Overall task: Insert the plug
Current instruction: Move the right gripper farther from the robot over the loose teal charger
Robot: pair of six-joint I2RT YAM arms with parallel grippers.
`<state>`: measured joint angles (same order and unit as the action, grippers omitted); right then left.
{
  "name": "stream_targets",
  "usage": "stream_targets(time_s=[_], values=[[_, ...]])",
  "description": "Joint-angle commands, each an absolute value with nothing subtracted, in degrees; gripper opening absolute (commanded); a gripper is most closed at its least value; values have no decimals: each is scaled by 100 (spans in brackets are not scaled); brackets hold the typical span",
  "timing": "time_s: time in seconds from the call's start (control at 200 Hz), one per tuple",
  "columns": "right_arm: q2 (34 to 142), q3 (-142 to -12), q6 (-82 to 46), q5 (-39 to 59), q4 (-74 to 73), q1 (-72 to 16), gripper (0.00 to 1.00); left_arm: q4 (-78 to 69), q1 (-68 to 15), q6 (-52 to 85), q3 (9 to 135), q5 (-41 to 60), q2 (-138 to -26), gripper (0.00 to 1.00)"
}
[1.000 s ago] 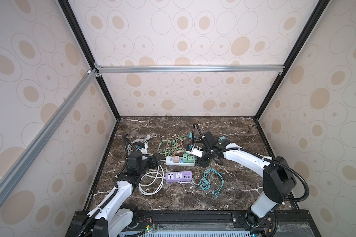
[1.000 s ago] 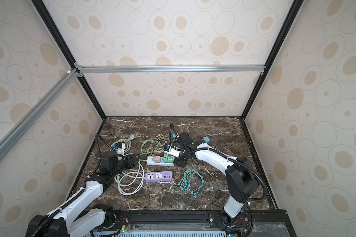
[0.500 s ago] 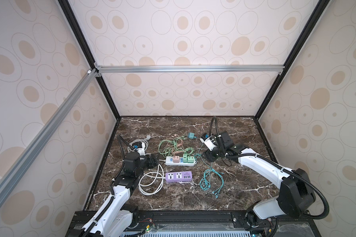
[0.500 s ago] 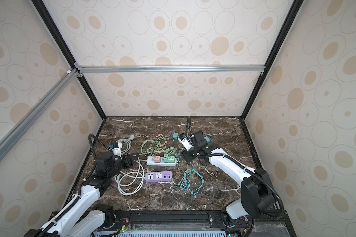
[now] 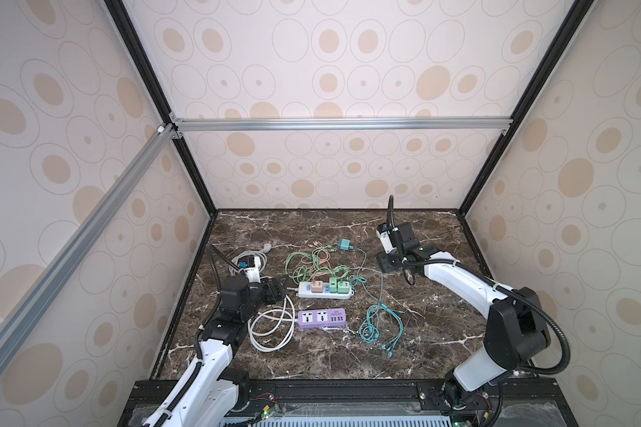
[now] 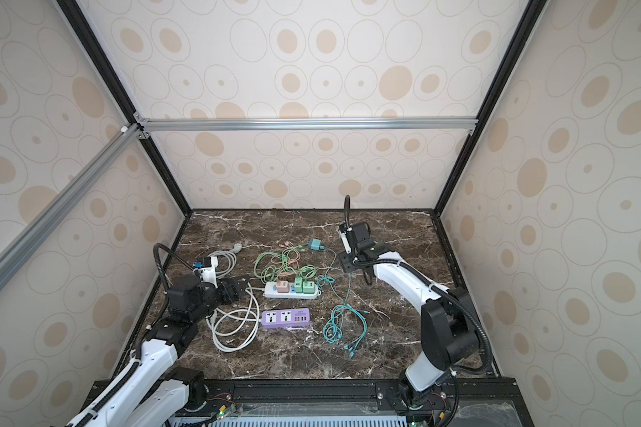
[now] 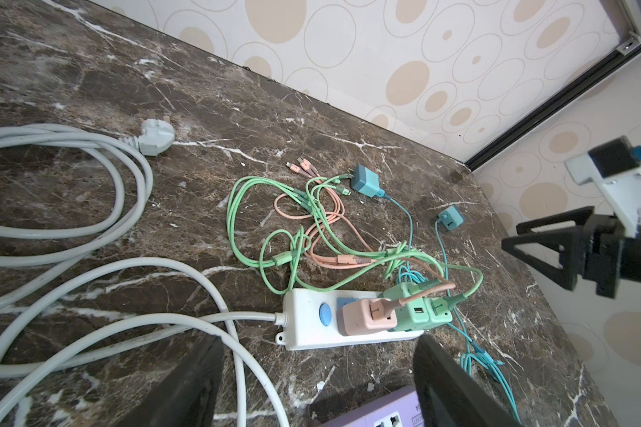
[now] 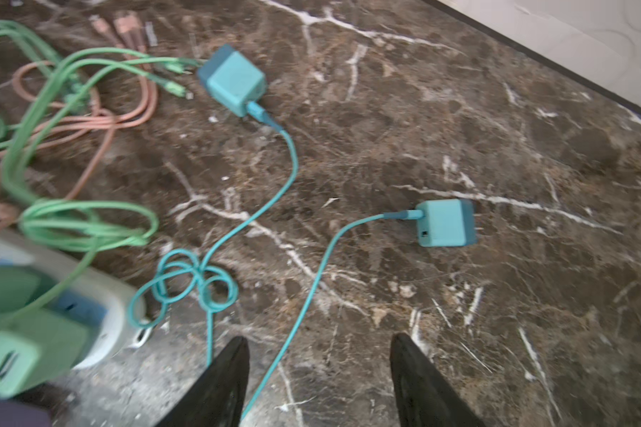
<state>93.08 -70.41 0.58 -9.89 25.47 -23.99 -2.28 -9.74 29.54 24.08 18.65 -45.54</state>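
The teal plug (image 8: 445, 222) nearest the robot's right gripper lies clear of the green leads, so that gripper should keep moving toward it until its open fingers reach both its sides (image 8: 443, 240).
Two loose teal plugs lie on the marble. One teal plug (image 8: 445, 222) rests just ahead of my right gripper (image 8: 321, 338), which is open and empty, with its teal lead running between the jaws. The other teal plug (image 8: 234, 81) (image 5: 345, 244) lies farther back by the green leads. The white power strip (image 5: 324, 290) (image 7: 311, 321) carries a pink and two green adapters. The purple power strip (image 5: 322, 318) (image 6: 285, 318) lies in front of it with free sockets. My left gripper (image 7: 315, 344) (image 5: 274, 290) stands open and empty just left of the white strip.
The strip's thick white cable (image 5: 271, 329) coils beside my left arm, its plug (image 7: 156, 135) lying loose. Tangled green and pink leads (image 5: 311, 264) sit behind the white strip. A teal lead bundle (image 5: 380, 325) lies right of the purple strip. Walls enclose three sides.
My right gripper has drawn away from the white strip to the back right. My left gripper has opened wider and stayed beside the strip.
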Motion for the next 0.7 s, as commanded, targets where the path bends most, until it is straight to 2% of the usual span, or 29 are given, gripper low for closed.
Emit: stream_targets(time_s=[0.0,0.165,0.335,0.695], values=[[9571,-7296,-390,-1450,2892,-2229,64,-38,-932,2874,2694,2005,-4455,81],[10018,-7643,-993,-1345,3018,-1840,64,88,-932,2881,2724,2073,-4348,82],[10354,-7833,-1803,-592,2895,-1257,62,94,-932,2937,2651,2089,-4151,82],[10911,-8097,-2371,-159,2584,-991,63,35,-933,2983,2602,2170,-4013,82]])
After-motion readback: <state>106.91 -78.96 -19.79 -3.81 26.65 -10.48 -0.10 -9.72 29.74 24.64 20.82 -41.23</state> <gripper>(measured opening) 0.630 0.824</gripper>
